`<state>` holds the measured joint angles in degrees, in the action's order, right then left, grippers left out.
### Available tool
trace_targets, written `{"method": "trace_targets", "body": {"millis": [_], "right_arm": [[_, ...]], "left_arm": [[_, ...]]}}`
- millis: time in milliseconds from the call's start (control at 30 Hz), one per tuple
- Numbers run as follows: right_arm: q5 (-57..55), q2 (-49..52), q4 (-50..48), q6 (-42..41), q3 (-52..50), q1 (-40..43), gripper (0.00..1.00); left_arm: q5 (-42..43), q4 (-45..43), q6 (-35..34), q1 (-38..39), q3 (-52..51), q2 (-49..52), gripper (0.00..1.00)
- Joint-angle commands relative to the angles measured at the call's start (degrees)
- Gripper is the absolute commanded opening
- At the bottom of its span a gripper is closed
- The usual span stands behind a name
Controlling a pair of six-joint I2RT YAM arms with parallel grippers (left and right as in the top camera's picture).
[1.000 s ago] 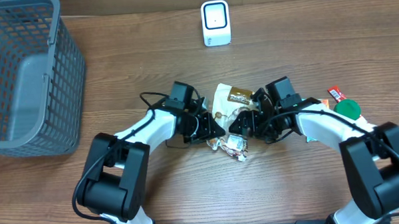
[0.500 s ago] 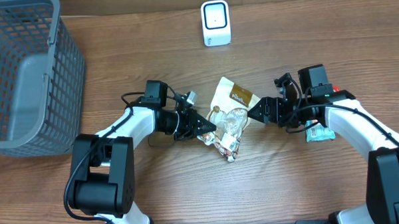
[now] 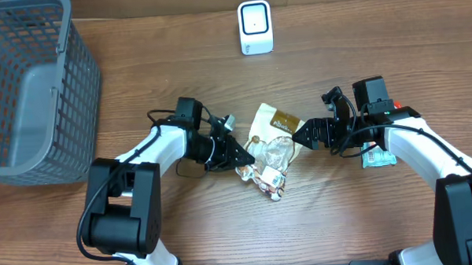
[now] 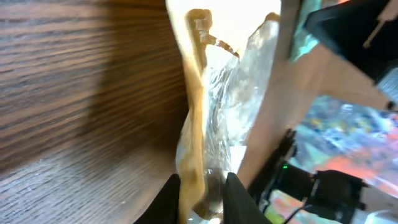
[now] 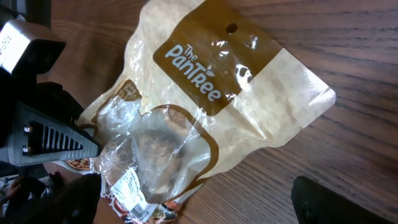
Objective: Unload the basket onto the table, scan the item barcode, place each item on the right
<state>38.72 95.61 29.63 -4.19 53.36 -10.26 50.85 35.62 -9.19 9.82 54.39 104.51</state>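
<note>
I need to square the crooked pouch, and my left gripper is pinching its edge (image 3: 249, 152). I should open that gripper and put my right gripper against the opposite edge (image 3: 292, 152).
The item is a cream and brown snack pouch (image 3: 274, 135) with a clear window, lying on the table between my two arms. My left gripper (image 3: 241, 157) is shut on the pouch's left edge. In the left wrist view the pouch (image 4: 214, 106) runs up from between the black fingers (image 4: 171, 200) of that gripper (image 4: 202, 200). My right gripper (image 3: 300, 136) stands open just right of the pouch, not touching it. In the right wrist view the pouch (image 5: 217, 99) lies ahead of the gripper (image 5: 202, 202), with a white barcode label (image 5: 129, 186) at its lower end. A white scanner (image 3: 255, 27) stands at the back.
A grey plastic basket (image 3: 30, 85) fills the far left. The pouch's near end is colourful. A green packet (image 3: 376, 157) and a red one (image 3: 400, 110) lie by my right arm.
My right gripper has let go of the pouch, drawn back to the right and opened wide. The left gripper keeps its hold, and the pouch has shifted slightly.
</note>
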Motion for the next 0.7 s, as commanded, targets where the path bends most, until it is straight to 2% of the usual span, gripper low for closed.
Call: {"method": "trace_targets", "body": {"millis": [0,67,300,400,567,667], "right_arm": [[-2.6,-1.09,-0.44,1.05,1.11,-0.39,1.0],[-2.62,-0.98,-0.81,1.03,1.11,-0.33,1.0],[-2.62,-0.98,-0.59,1.03,1.09,-1.51,1.0],[-2.67,-0.98,-0.59,1.01,1.07,-2.58,1.0],[-3.3,-0.59,-0.7,-0.17,1.07,-3.98,0.99],[-4.61,0.59,-0.81,-1.57,0.98,-4.63,0.98]], "left_arm": [[-2.12,0.11,0.37,0.39,1.18,0.7,0.15],[-2.16,0.13,-1.36,-0.17,1.18,0.72,0.2],[-6.51,1.6,-1.57,-0.04,1.11,0.74,0.64],[-8.28,1.84,-2.67,1.38,1.09,0.76,0.77],[-16.2,1.38,-10.12,4.87,1.09,0.76,0.83],[-17.14,0.35,-11.98,6.51,0.92,0.79,0.84]]}}
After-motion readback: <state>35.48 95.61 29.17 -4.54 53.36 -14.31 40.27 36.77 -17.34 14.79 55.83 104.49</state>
